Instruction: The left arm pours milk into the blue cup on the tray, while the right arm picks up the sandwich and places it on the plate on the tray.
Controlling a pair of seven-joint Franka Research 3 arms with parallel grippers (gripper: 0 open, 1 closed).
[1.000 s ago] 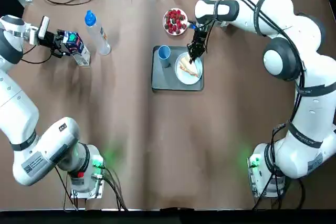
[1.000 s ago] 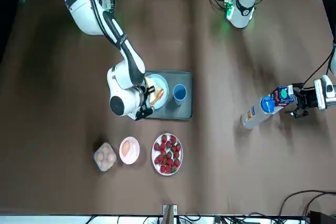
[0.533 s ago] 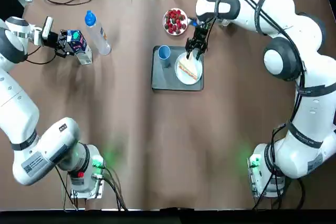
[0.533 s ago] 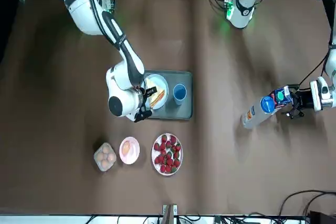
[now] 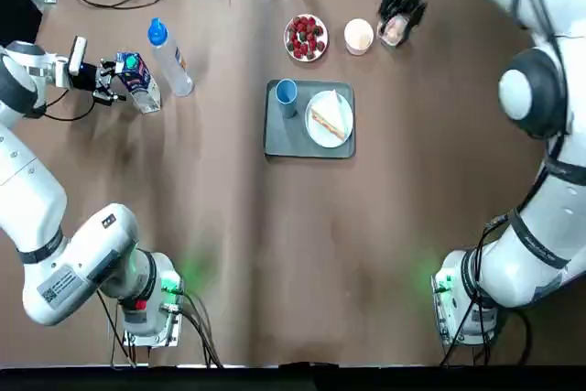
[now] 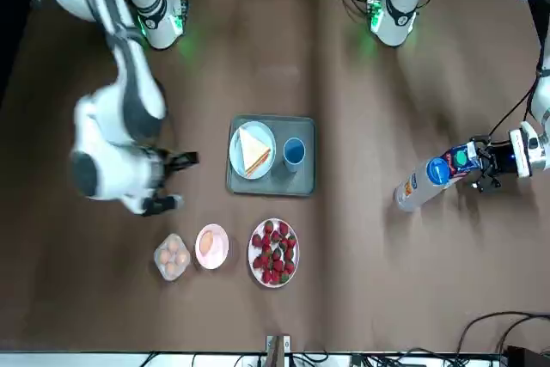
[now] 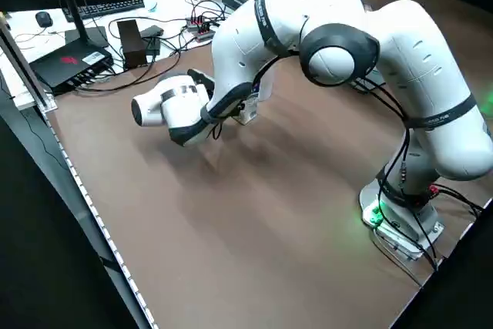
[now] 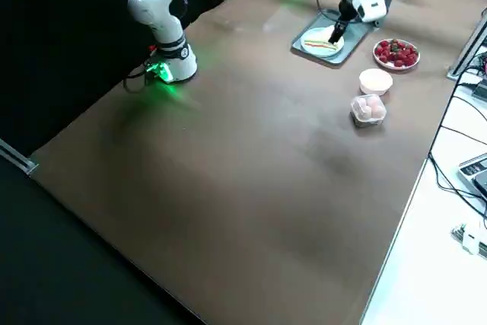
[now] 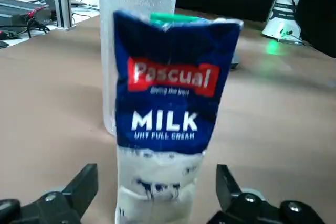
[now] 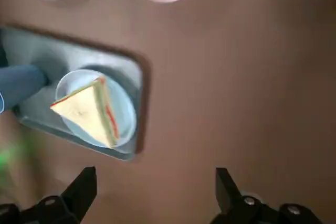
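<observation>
The green cap [image 6: 461, 158] is still over the carton's spout. The milk [image 6: 472, 151] should therefore stay in its carton when I tip it toward the blue cup.
The sandwich [image 5: 328, 121] lies on the white plate [image 5: 341, 107] on the grey tray [image 5: 279, 139], beside the blue cup [image 5: 286, 92]. My right gripper [image 5: 396, 19] is open and holds nothing. It is raised at the table's far right, well away from the tray. Its wrist view looks down on the sandwich [image 10: 89, 111]. The milk [image 5: 135, 80] stands upright at the far left. My left gripper [image 5: 113, 82] is open, one finger on each side of the milk [image 9: 168, 119] with a gap to both.
A clear bottle with a blue cap [image 5: 170, 59] stands right behind the milk. A dish of red berries [image 5: 306, 36], a small pink bowl [image 5: 359, 36] and an egg container [image 6: 172, 255] sit in a row behind the tray.
The right gripper let go of the sandwich on the plate and swung up and away to the far right, near the eggs. The left gripper stays at the milk.
</observation>
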